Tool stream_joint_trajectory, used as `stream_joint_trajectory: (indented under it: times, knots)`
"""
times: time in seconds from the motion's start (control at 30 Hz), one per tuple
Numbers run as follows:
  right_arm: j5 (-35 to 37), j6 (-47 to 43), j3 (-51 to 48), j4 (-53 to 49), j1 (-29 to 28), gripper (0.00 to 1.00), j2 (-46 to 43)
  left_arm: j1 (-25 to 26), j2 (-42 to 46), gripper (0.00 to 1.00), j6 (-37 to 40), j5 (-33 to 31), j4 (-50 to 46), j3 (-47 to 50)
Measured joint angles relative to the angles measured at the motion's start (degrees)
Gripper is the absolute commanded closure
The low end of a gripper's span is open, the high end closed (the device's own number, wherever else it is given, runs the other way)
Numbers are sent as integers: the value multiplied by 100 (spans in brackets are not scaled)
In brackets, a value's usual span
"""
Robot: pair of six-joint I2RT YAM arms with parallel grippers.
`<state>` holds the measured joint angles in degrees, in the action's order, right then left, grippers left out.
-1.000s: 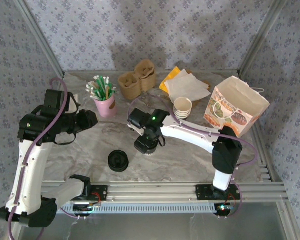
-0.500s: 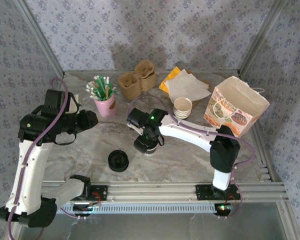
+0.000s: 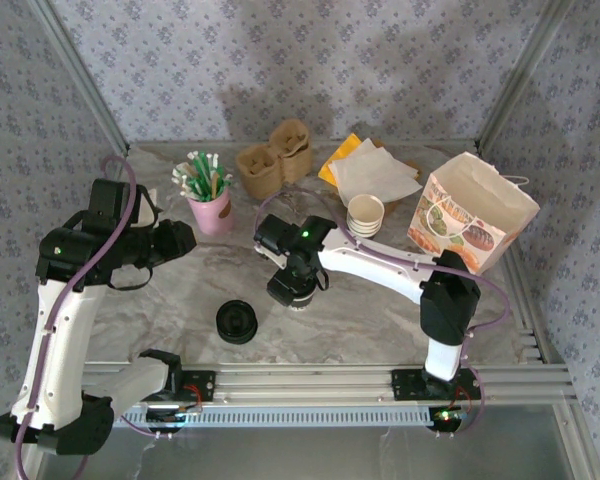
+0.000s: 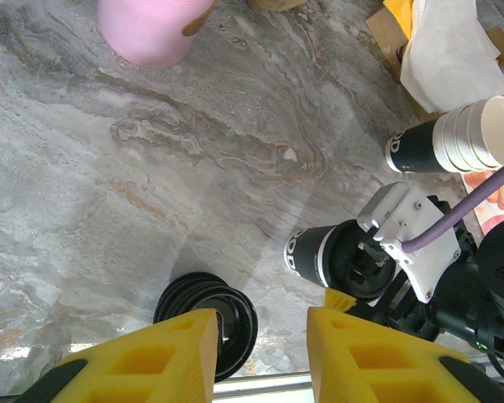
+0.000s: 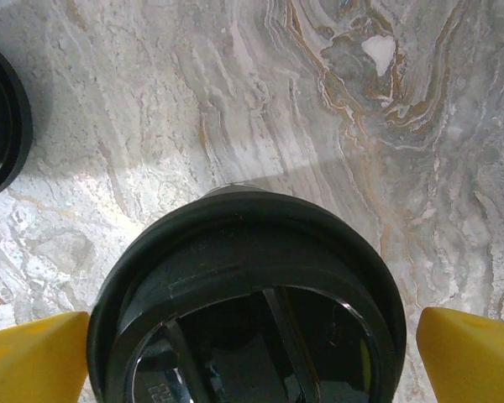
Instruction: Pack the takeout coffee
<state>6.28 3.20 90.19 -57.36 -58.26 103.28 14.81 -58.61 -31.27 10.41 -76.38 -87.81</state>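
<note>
The black lid has my right gripper crooked across it, with one fingertip against the lid's rim, so the gripper should lift clear, turn and come down squarely (image 5: 248,336) around the black lid.
The takeout coffee (image 4: 312,252) stands upright in the middle of the marble table, its black lid (image 5: 248,277) right under my right wrist camera. My right gripper (image 5: 252,353) hangs over it, open, one yellow fingertip (image 5: 34,361) on each side of the lid, close to the rim. From above, that gripper (image 3: 295,288) covers almost all of the cup. My left gripper (image 4: 263,336) is raised at the left (image 3: 178,240), open with nothing between its pads, well clear of the cup.
A low pile of black lids (image 3: 237,322) lies left of the cup. A stack of lidless cups (image 3: 365,214) and a printed paper bag (image 3: 472,212) stand to the right. A pink stirrer cup (image 3: 211,210), cardboard carriers (image 3: 275,160) and napkins (image 3: 372,172) line the back.
My right gripper's jaws have spread a little wider around the lid and the gripper has edged slightly left. The left arm has not moved.
</note>
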Motion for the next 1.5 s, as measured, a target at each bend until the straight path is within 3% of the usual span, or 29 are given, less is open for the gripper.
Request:
stream_joint_trajectory:
  times: [0.3,0.33,0.47,0.53,0.77,0.93,1.03,1.2,1.5]
  knots:
    - [-4,-90,166,-79,-2,0,-315,33,-31,66,22,-105,-35,-262]
    - [-4,-105,177,-96,-2,0,-396,33,-48,63,24,-109,-44,-326]
    - [17,-107,369,-203,11,0,-741,33,-122,32,90,-151,-66,-518]
    - [61,-28,737,-444,120,0,-855,33,-149,26,63,-201,-63,-597]
    - [52,549,1921,-1029,1298,0,-951,33,-227,23,-50,-297,-42,-645]
    - [-776,920,809,-625,2205,2,-1596,33,-463,17,-133,-278,39,-645]
    - [-1119,960,457,-533,2393,7,-1836,85,-601,16,-133,-254,125,-627]
    - [-1633,660,444,-575,2116,8,-1845,332,-638,15,-129,-330,269,-245]
    - [-1478,-942,610,-1235,627,3,-737,363,-457,8,-240,-579,286,879]
